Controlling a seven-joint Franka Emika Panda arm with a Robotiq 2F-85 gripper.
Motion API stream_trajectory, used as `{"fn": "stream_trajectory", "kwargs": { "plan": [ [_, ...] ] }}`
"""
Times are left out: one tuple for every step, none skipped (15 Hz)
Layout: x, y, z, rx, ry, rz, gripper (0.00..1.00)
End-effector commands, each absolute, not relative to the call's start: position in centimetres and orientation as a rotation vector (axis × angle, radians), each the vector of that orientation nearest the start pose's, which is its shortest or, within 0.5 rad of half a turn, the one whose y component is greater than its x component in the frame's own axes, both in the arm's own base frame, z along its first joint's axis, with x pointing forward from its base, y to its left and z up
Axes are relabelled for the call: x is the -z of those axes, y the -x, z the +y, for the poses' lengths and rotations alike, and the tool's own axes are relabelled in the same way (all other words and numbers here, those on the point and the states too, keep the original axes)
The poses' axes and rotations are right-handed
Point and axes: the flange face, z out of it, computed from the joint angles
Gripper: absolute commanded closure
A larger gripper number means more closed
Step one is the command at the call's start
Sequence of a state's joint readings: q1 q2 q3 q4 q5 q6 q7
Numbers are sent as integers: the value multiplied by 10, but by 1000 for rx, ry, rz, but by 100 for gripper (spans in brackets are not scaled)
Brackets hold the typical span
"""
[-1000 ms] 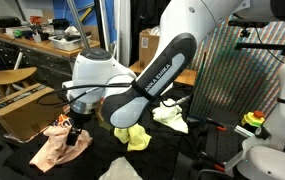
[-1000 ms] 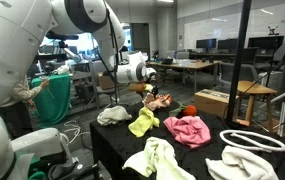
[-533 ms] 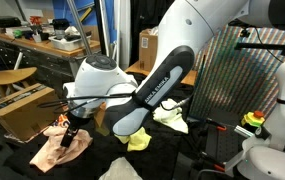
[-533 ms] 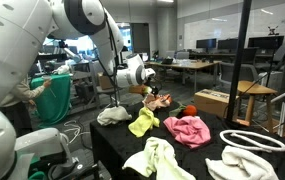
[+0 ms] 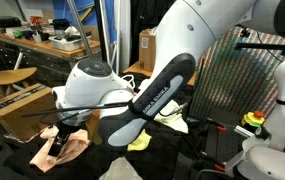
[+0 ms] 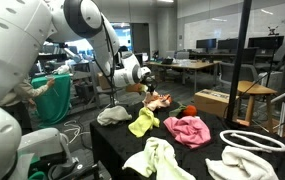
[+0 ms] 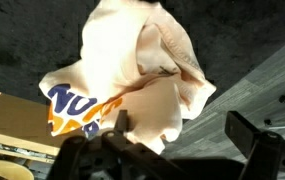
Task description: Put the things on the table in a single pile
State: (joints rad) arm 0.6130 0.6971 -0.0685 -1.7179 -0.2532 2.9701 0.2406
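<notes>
My gripper should go on down, until the bunched fold of the peach cloth [image 7: 156, 106] stands in the gap between its open fingers, before it closes around that fold [image 7: 164, 128].
A peach cloth [image 7: 142, 70] with an orange and blue print lies crumpled on the black-covered table [image 7: 252, 75]. It also shows in both exterior views [image 5: 70, 147] [image 6: 160, 101]. My gripper [image 7: 182, 135] hangs just above its edge with the jaws wide apart, both fingers still above the cloth; nothing is gripped. In the exterior views the gripper [image 5: 54, 133] [image 6: 149, 90] is at the peach cloth. A yellow cloth [image 6: 144, 122], a pink cloth [image 6: 187, 129], a pale green cloth [image 6: 162, 158] and white cloths [image 6: 112, 115] [image 6: 240, 162] lie spread apart.
A white cord loop [image 6: 252, 140] lies at the table's far edge and a small red thing [image 6: 191, 110] sits beside the peach cloth. A cardboard box [image 5: 17, 110] and wooden stools [image 5: 7, 78] stand beyond the table edge. My arm's bulky body [image 5: 142, 90] hangs over the table's middle.
The arm has swung further over the peach cloth and the gripper has come down toward the cloth's outer edge. The cloths have not shifted.
</notes>
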Motion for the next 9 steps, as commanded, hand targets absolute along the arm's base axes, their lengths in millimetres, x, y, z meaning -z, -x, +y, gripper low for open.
{"fn": "stream_trajectory", "kwargs": {
  "plan": [
    [-250,-609,408,920,2828,-808,0],
    [-245,-615,410,931,2840,-811,0],
    [-240,-621,412,939,2858,-812,0],
    [-237,-626,413,929,2880,-809,0],
    [-231,-632,413,928,2903,-804,0],
    [-222,-639,412,921,2930,-799,0],
    [-222,-643,411,909,2953,-788,0],
    [-218,-648,410,899,2974,-776,0],
    [-213,-654,408,888,2993,-768,0]
  ]
}}
